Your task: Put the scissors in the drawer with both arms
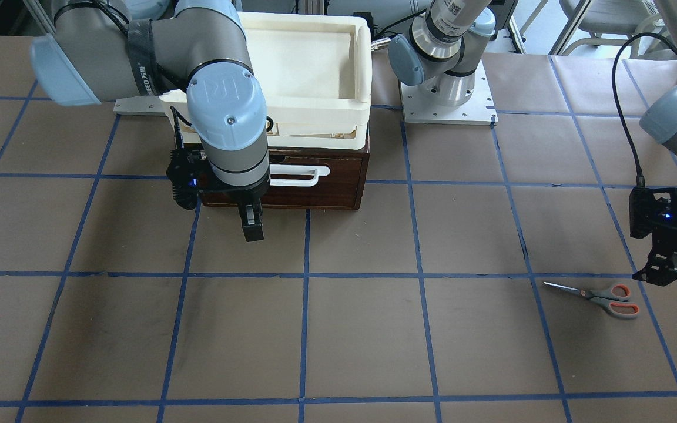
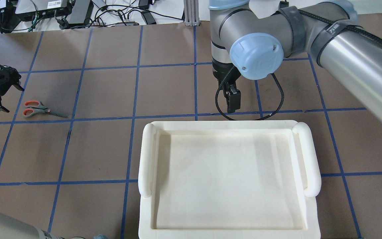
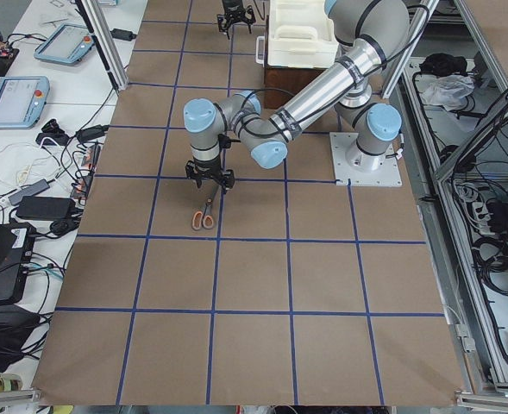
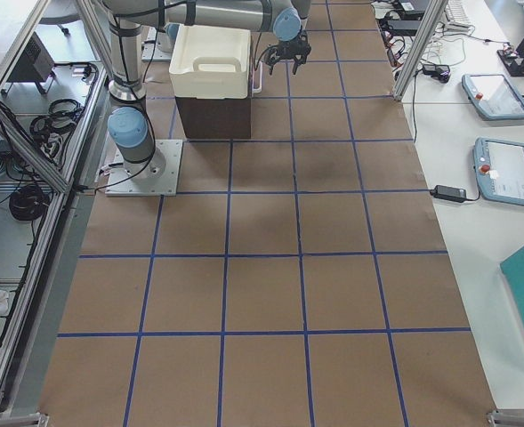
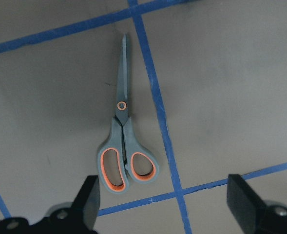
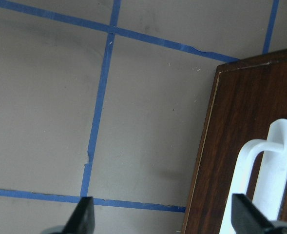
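I see the grey handles (image 5: 123, 132) close together behind the scissors' pivot. The scissors (image 1: 588, 295) will therefore stay closed with their blades straight out when I pick them up by both handles.
The scissors (image 1: 600, 296) lie flat and closed on the brown table, grey handles with orange-red loops. They also show in the overhead view (image 2: 40, 109). My left gripper (image 1: 659, 274) hovers just beside and above their handles. In the left wrist view it (image 5: 165, 204) is open, and the scissors (image 5: 124, 146) lie on the table just ahead of its fingers, nearer the left one, with the blades pointing away. The dark brown drawer (image 1: 321, 197) is closed, its white handle (image 1: 300, 175) facing out. My right gripper (image 1: 250, 226) is open and empty in front of the drawer. In the right wrist view (image 6: 162, 219) the handle (image 6: 260, 175) is at the right.
A cream-white plastic tray (image 2: 146, 159) sits on top of the drawer box and hides it in the overhead view. The left arm's base plate (image 1: 447, 103) stands beside the box. Blue tape lines grid the brown table.
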Available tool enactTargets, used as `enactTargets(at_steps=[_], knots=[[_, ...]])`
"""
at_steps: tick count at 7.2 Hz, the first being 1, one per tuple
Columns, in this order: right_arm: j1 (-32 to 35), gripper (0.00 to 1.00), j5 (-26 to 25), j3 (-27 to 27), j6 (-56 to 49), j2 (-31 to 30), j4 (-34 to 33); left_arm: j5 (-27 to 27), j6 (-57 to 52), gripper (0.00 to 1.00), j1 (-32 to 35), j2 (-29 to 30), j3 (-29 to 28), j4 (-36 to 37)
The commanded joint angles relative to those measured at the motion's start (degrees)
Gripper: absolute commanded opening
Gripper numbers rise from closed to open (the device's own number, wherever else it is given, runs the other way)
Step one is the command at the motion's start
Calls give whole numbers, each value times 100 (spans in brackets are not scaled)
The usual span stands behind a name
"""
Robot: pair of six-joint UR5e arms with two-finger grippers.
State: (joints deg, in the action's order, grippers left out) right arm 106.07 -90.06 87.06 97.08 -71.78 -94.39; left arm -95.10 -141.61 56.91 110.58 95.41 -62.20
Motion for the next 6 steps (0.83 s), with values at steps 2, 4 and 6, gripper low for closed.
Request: enactTargets(at_steps=[2, 4, 6], knots=[[98, 100, 295, -5, 609, 270, 61, 194, -18, 92, -22, 393, 4, 190], [98, 100, 322, -5, 610, 384, 298, 194, 422, 92, -13, 595, -5, 321], [98, 100, 357, -83, 610, 384, 473, 220, 765, 96, -4, 876, -14, 498]])
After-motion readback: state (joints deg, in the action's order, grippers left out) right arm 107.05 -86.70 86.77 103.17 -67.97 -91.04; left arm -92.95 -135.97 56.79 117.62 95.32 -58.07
